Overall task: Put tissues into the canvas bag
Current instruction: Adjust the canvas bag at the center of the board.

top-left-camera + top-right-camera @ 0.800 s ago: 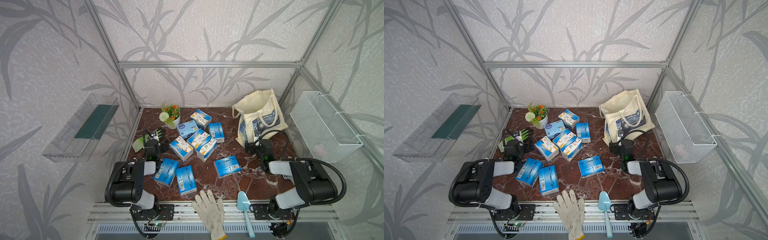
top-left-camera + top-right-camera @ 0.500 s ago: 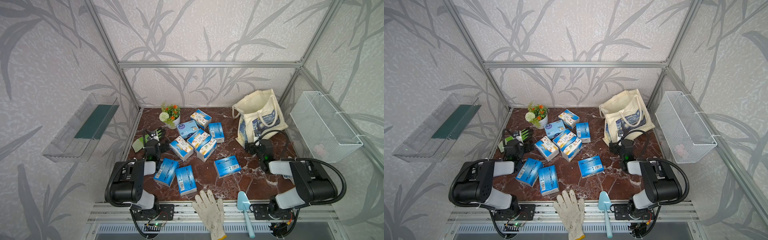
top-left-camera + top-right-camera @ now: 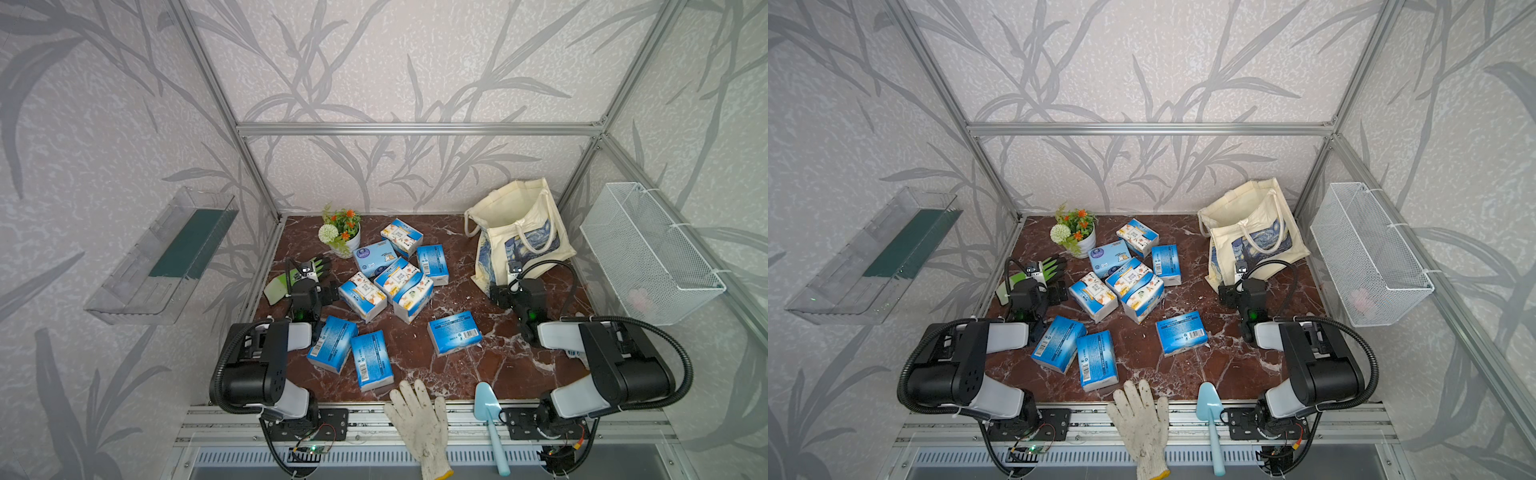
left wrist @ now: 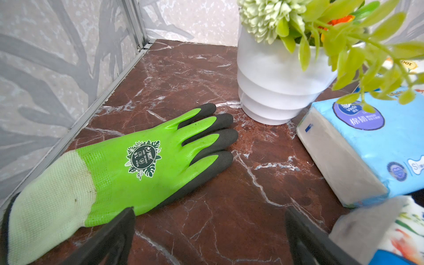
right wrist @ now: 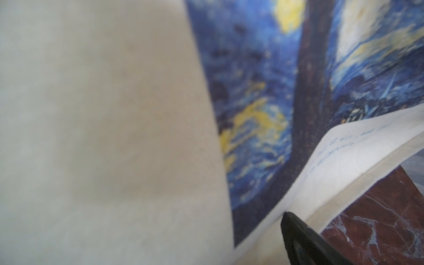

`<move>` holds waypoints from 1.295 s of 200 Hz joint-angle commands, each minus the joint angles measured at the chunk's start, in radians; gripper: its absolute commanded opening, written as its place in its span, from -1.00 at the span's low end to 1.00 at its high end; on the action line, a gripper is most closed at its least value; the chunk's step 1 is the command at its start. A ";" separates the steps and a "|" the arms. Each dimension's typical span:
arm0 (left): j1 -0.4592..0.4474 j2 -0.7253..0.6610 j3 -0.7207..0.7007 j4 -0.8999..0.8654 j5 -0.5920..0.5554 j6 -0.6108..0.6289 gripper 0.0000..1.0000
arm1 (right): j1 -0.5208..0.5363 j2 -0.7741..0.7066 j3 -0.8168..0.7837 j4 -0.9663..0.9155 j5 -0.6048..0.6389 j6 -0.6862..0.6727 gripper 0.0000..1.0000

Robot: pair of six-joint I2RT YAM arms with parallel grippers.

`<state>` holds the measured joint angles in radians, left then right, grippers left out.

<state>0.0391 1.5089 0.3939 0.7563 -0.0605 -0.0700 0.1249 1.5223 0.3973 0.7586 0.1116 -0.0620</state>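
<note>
My right gripper sits against the canvas bag's lower edge (image 3: 483,281), well below its opening, so next I back off, rise and take the bag's front rim (image 3: 518,220).
Several blue-and-white tissues packs lie across the marble table: a cluster (image 3: 409,286) in the middle, two (image 3: 332,343) beside my left arm and one with a barcode (image 3: 455,338) toward the right. The cream canvas bag (image 3: 519,224) with its starry print leans in the back right corner. My left gripper (image 3: 309,284) is open over bare table, between a green glove (image 4: 137,160) and a tissue pack (image 4: 367,146). My right gripper (image 3: 513,291) is open against the bag's lower edge. The bag cloth (image 5: 91,114) fills the right wrist view, where only one finger (image 5: 305,241) shows.
A white flower pot (image 3: 343,239) stands at the back left, close to my left gripper. A white work glove (image 3: 419,419) and a blue trowel (image 3: 488,409) lie at the front edge. A wire basket (image 3: 648,253) hangs on the right wall, a clear shelf (image 3: 166,257) on the left.
</note>
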 commanded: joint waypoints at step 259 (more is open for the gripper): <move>-0.054 -0.222 0.657 -1.285 0.404 0.257 0.98 | -0.007 -0.251 0.186 -0.685 0.090 0.179 0.98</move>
<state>0.0307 1.3289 0.9836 -0.2821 0.2264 0.1135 0.1211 1.3502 0.5968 0.1642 0.1730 0.0628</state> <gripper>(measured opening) 0.990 0.991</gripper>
